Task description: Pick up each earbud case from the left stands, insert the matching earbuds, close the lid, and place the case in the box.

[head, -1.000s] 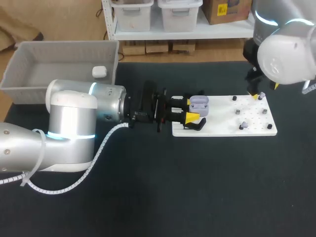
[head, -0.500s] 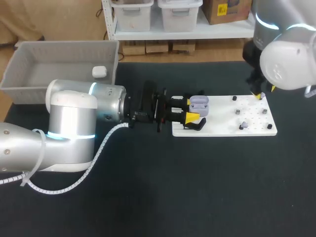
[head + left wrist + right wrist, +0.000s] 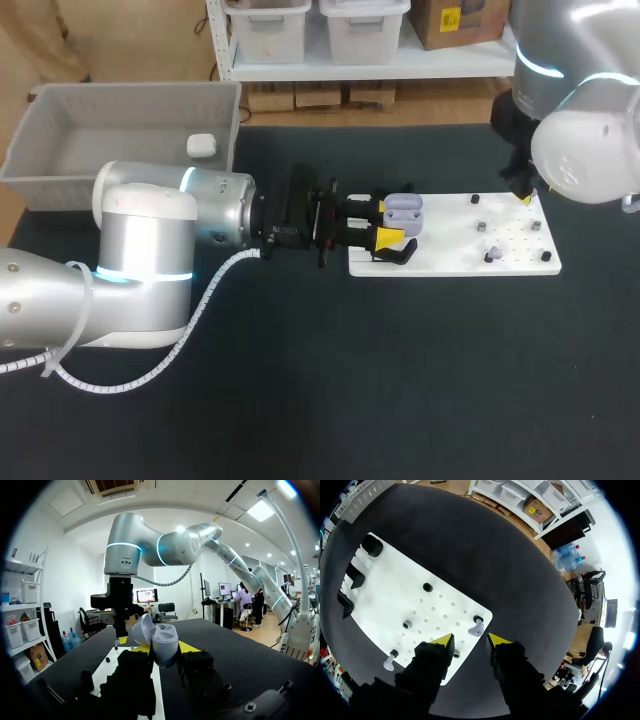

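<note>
My gripper will lift the grey earbud, which sits on top of its black peg, so the earbud will come loose and the peg will stay standing.
A lavender earbud case with its lid up sits at the left end of the white board. My left gripper is shut on it from both sides. In the left wrist view the open case stands between the yellow tips of the left gripper. My right gripper hangs over the board's far right corner. In the right wrist view the right gripper is open. A grey earbud stands on its peg just ahead of the gap, untouched.
A grey box at the back left holds a white case. Another grey earbud and small black pegs dot the board. Black stands line its far end.
The right arm has shifted slightly to the right above the board's corner and its fingers have drawn closer together. The left arm and the case have stayed put.
</note>
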Motion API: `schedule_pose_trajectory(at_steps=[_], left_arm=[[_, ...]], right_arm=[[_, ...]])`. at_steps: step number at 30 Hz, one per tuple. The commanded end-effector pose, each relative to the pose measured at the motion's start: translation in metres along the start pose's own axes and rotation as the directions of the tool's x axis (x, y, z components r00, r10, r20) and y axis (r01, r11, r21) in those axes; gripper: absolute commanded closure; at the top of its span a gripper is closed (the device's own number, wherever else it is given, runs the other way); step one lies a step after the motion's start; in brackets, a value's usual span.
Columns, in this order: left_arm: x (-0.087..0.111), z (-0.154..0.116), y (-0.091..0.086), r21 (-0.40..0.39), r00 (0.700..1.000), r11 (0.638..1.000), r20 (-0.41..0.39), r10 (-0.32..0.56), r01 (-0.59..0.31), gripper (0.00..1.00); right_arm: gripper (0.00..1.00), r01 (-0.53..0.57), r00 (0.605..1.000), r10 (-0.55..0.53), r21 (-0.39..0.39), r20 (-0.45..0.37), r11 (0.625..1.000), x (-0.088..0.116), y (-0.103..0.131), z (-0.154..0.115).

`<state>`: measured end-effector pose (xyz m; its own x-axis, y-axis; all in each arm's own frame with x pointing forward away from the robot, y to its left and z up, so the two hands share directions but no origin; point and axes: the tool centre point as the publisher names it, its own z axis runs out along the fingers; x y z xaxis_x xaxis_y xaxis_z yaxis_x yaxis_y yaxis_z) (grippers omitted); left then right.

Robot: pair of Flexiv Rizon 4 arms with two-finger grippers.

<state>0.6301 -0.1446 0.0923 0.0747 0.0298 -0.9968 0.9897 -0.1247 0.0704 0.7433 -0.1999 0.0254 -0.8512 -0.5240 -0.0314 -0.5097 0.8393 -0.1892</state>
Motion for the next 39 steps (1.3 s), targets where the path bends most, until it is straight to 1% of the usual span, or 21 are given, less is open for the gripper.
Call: schedule_pose_trajectory(at_steps=[1,13,30,33,35,37,38,39], left_arm=[[0.000,0.000,-0.001,-0.006,1.000,1.000,0.001,0.002,-0.002,1.00],[0.000,0.000,-0.001,-0.006,1.000,1.000,0.001,0.002,-0.002,1.00],[0.000,0.000,-0.001,-0.006,1.000,1.000,0.001,0.002,-0.002,1.00],[0.000,0.000,-0.001,-0.006,1.000,1.000,0.001,0.002,-0.002,1.00],[0.000,0.000,-0.001,-0.006,1.000,1.000,0.001,0.002,-0.002,1.00],[0.000,0.000,-0.001,-0.006,1.000,1.000,0.001,0.002,-0.002,1.00],[0.000,0.000,-0.001,-0.006,1.000,1.000,0.001,0.002,-0.002,1.00],[0.000,0.000,-0.001,-0.006,1.000,1.000,0.001,0.002,-0.002,1.00]], right_arm=[[0.58,0.006,1.000,-0.006,0.012,-0.001,1.000,-0.002,0.001,0.002],[0.61,0.000,1.000,0.000,0.010,-0.010,1.000,-0.003,-0.004,0.009],[0.64,-0.001,1.000,0.001,0.013,-0.017,1.000,-0.006,-0.006,0.013],[0.65,0.000,1.000,0.000,0.012,-0.018,1.000,-0.006,-0.006,0.014],[0.69,0.000,1.000,0.000,0.012,-0.018,1.000,-0.006,-0.006,0.014],[0.73,0.000,1.000,0.000,0.012,-0.019,1.000,-0.006,-0.006,0.014],[0.78,0.000,1.000,0.000,0.012,-0.019,1.000,-0.006,-0.006,0.014],[0.80,0.000,1.000,0.001,0.011,-0.020,1.000,-0.006,-0.006,0.014]])
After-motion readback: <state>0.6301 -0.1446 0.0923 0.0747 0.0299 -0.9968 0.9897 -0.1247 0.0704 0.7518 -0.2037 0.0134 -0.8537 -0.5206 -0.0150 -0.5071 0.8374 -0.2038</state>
